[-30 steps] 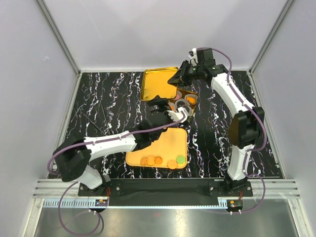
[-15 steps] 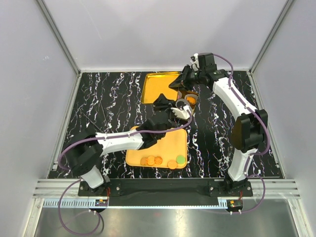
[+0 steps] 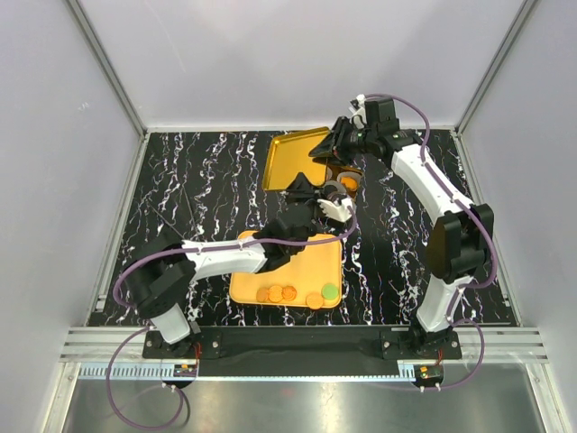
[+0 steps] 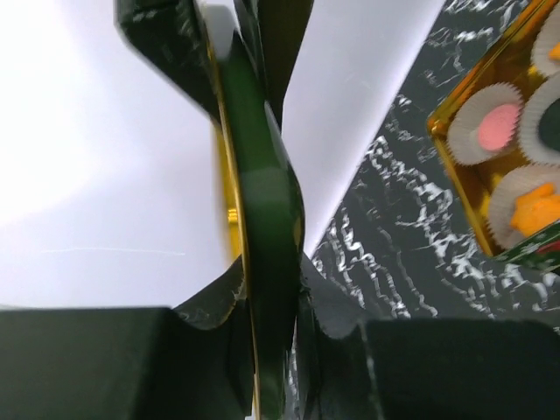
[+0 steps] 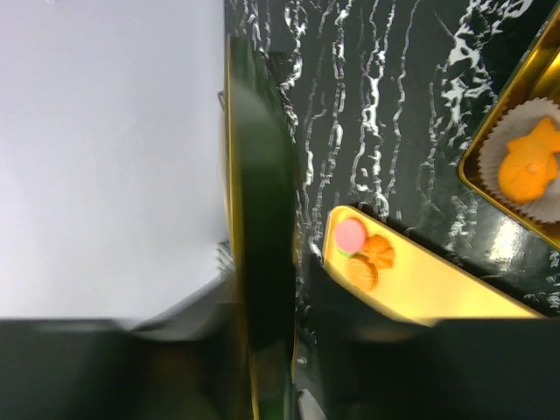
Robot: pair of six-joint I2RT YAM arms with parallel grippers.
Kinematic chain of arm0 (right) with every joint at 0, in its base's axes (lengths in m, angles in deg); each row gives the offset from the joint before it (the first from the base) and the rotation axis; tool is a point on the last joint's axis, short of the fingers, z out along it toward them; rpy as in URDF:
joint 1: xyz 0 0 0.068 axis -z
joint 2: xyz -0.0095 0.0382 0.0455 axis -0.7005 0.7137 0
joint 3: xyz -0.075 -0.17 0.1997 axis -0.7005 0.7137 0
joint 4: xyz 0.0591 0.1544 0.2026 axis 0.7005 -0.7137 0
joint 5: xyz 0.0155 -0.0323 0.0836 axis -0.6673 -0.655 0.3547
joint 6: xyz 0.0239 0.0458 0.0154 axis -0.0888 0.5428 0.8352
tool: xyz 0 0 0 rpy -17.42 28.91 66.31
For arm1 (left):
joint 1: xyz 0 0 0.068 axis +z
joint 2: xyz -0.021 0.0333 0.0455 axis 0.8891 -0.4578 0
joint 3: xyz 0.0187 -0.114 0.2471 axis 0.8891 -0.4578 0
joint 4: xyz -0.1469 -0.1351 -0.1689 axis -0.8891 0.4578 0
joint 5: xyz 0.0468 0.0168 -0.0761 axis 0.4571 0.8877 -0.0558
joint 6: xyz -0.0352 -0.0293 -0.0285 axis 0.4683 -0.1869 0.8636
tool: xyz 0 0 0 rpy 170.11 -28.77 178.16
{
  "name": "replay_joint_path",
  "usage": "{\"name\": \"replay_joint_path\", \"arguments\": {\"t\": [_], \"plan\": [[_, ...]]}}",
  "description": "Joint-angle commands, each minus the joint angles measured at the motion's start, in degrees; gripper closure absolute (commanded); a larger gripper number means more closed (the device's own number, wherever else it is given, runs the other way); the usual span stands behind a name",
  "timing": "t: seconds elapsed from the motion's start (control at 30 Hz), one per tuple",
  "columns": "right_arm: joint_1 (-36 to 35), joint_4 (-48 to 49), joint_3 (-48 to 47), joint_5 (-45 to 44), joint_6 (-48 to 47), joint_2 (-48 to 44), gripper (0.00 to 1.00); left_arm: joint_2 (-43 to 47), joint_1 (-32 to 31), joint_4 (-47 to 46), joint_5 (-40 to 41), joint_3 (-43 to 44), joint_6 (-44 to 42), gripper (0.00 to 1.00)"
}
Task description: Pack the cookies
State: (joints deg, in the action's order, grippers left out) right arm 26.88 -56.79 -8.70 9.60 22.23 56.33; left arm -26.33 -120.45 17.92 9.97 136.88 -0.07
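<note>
My right gripper is to let go of the edge of the gold tin lid, as the gold tin lid's inside [image 3: 293,161] faces up, and my left gripper should flip the lid over above the open gold box [image 3: 348,180].
A gold tin lid [image 3: 293,158] hangs tilted above the table's far middle. My right gripper [image 3: 335,144] is shut on its right edge, and my left gripper [image 3: 306,188] is shut on its near edge. In both wrist views the lid's dark rim [image 4: 262,245] [image 5: 262,219] runs between the jaws. Several cookies [image 3: 276,294] lie along the near edge of the flat yellow-orange tray [image 3: 297,262], a green one [image 3: 331,290] among them. The right wrist view shows a pink cookie [image 5: 351,234] and an orange one [image 5: 378,251] there. More cookies sit in paper cups, one pink [image 4: 497,129].
The open gold box [image 3: 347,188] with white paper cups [image 4: 477,118] sits just right of the lid, partly hidden by my left gripper. An orange piece [image 5: 529,166] fills one cup. The black marbled table [image 3: 198,180] is walled by white panels on three sides.
The lid has stayed tilted above the table. My left arm moved to the right and its jaws closed on the lid's edge. The right gripper began to loosen its hold.
</note>
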Motion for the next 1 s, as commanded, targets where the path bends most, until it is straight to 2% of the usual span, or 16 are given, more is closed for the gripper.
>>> {"name": "replay_joint_path", "arguments": {"t": [0.0, 0.1, 0.17, 0.2, 0.37, 0.5, 0.73, 0.8, 0.87, 0.97], "plan": [[-0.3, -1.2, 0.1, 0.2, -2.3, -3.5, 0.55, 4.9, 0.7, 2.9, -3.0, 6.1, 8.8, 1.00], [-0.3, -1.7, -1.2, -4.7, -5.1, -4.8, 0.32, 6.6, 0.7, 18.7, -6.7, 9.9, 17.1, 1.00], [-0.3, -0.1, -0.7, -7.9, -6.3, -6.8, 0.23, 6.7, 0.7, 25.0, -8.8, 13.4, 22.4, 1.00], [-0.3, 1.3, -0.1, -9.3, -6.7, -7.6, 0.15, 6.6, 0.7, 29.9, -10.5, 14.4, 23.9, 1.00], [0.2, 1.6, -0.3, -21.3, -8.5, -12.2, 0.01, 7.1, 1.4, 40.4, -17.9, 20.7, 35.6, 1.00], [1.0, 4.2, 1.4, -27.7, -9.6, -16.5, 0.00, 6.6, 4.2, 48.7, -28.0, 25.1, 43.3, 1.00], [3.8, 3.8, 3.3, -35.5, -12.8, -21.1, 0.00, 5.3, 14.5, 55.4, -48.3, 34.4, 62.3, 1.00], [5.1, 3.9, 5.6, -34.9, -14.5, -21.8, 0.00, 4.1, 18.9, 56.0, -58.6, 37.0, 66.2, 1.00], [5.9, 3.8, 7.2, -33.3, -15.3, -22.3, 0.00, 2.9, 21.5, 54.7, -65.0, 37.8, 74.3, 1.00], [6.9, 8.8, 13.8, -29.8, -16.2, -23.8, 0.00, -0.4, 25.7, 51.8, -77.8, 40.2, 83.6, 1.00]]}}
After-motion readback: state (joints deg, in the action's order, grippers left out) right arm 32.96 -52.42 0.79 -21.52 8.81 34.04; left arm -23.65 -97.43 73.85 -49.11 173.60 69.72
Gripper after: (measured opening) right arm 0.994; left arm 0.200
